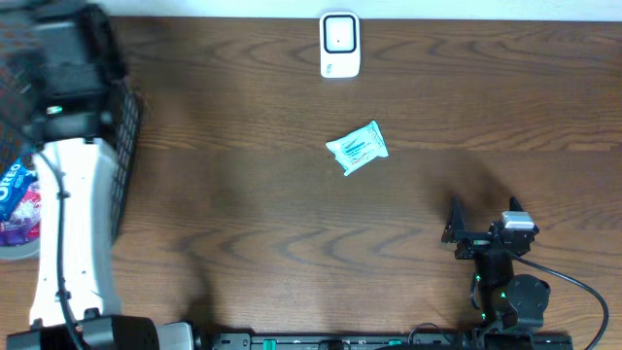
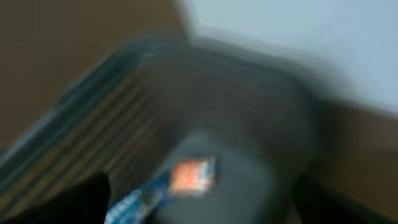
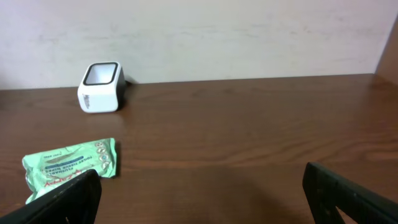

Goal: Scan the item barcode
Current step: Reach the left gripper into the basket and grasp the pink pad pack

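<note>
The pink pad pack [image 1: 21, 222] is uncovered in the grey basket, so my left gripper should keep moving down toward it with fingers wide open, then close on its edge [image 1: 35, 202].
The item, a green packet [image 1: 357, 148], lies flat in the middle of the table, and it also shows at the lower left of the right wrist view [image 3: 68, 163]. The white barcode scanner [image 1: 339, 44] stands at the far edge, near the wall [image 3: 99, 86]. My right gripper [image 1: 483, 219] rests low at the near right, open and empty [image 3: 202, 199], well short of the packet. My left gripper [image 2: 202, 205] hangs over the grey basket [image 2: 93, 112] at the far left. Its dark fingers [image 2: 84, 199] stand wide apart in a blurred view, with a blue packet [image 2: 134, 202] below them.
The grey plastic basket [image 1: 124, 156] sits at the table's left edge under the left arm [image 1: 73, 224]. A blue packet and a pink pad pack lie inside the basket at the far left. A pale wall rises behind the scanner.
</note>
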`<action>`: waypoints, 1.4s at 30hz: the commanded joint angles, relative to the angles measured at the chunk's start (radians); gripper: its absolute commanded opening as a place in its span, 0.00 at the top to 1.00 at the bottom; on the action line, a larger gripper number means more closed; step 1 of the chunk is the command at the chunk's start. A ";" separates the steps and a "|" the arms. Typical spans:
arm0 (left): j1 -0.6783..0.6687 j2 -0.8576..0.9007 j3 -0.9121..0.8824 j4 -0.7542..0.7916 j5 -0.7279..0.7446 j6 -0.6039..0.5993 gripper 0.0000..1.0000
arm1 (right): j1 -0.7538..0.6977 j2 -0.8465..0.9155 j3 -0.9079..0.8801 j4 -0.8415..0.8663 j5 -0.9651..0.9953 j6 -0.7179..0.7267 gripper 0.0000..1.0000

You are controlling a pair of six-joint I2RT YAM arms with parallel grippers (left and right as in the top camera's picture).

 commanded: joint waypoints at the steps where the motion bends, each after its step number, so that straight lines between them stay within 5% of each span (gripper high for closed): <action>1: 0.120 0.007 0.003 -0.075 0.019 -0.087 0.08 | 0.007 -0.006 -0.002 -0.004 -0.002 0.010 0.01; 23: 0.455 0.288 0.001 -0.520 0.266 -0.026 0.16 | 0.007 -0.006 -0.002 -0.004 -0.002 0.010 0.01; 27: 0.469 0.350 0.000 -0.546 0.306 -0.026 0.24 | 0.007 -0.006 -0.002 -0.004 -0.002 0.010 0.01; 42: 0.470 0.471 -0.049 -0.476 0.302 -0.026 0.24 | 0.007 -0.006 -0.002 -0.004 -0.002 0.010 0.01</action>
